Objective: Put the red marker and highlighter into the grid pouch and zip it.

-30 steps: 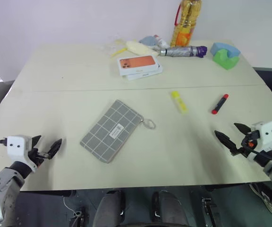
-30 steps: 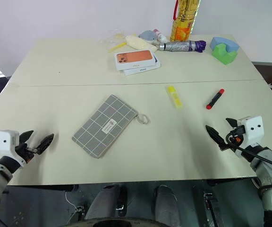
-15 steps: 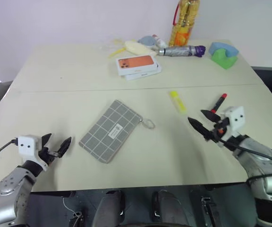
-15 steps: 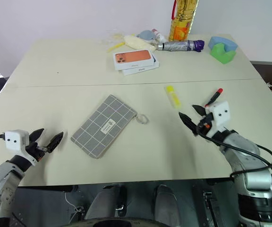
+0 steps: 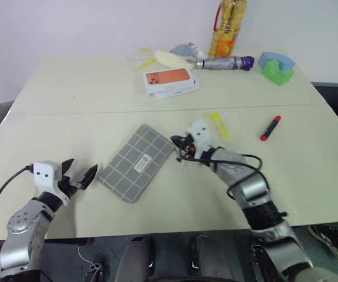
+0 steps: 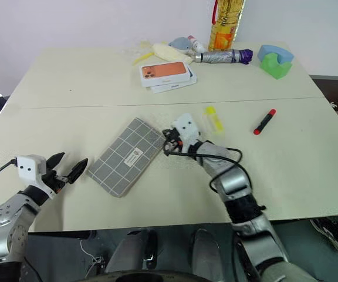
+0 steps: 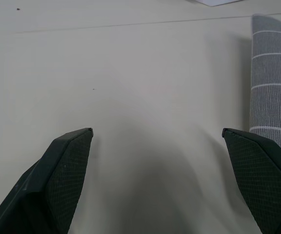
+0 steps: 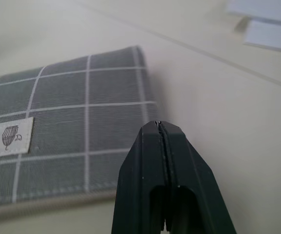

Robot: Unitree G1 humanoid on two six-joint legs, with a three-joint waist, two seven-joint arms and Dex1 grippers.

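The zipper [image 5: 154,174] will open from the grid pouch's corner [image 5: 173,144] when I pull, because the hidden ring pull is there under my right gripper.
The grid pouch [image 5: 137,163] lies flat and slanted on the table's middle, label up. My right gripper [image 5: 178,144] hovers at the pouch's upper right corner; in the right wrist view its fingers [image 8: 157,161] are pressed shut with nothing seen between them, just over the pouch [image 8: 57,131] edge. The zipper's ring pull is hidden under this hand. The highlighter [image 5: 219,123] lies just behind that wrist. The red marker [image 5: 271,127] lies further right. My left gripper [image 5: 78,176] rests open near the pouch's lower left end, and the pouch edge [image 7: 274,87] sits beside one finger [image 7: 67,165].
At the table's far side lie an orange-and-white phone box [image 5: 170,79], a pale yellow object [image 5: 168,57], a folded umbrella [image 5: 226,63], a yellow bottle [image 5: 227,26] and a green-and-blue block [image 5: 277,66]. A seam crosses the table [image 5: 69,111].
My right arm swept from the table's right front across to the pouch's zipper corner, and its fingers went from open to shut. The left gripper edged slightly toward the pouch, staying open.
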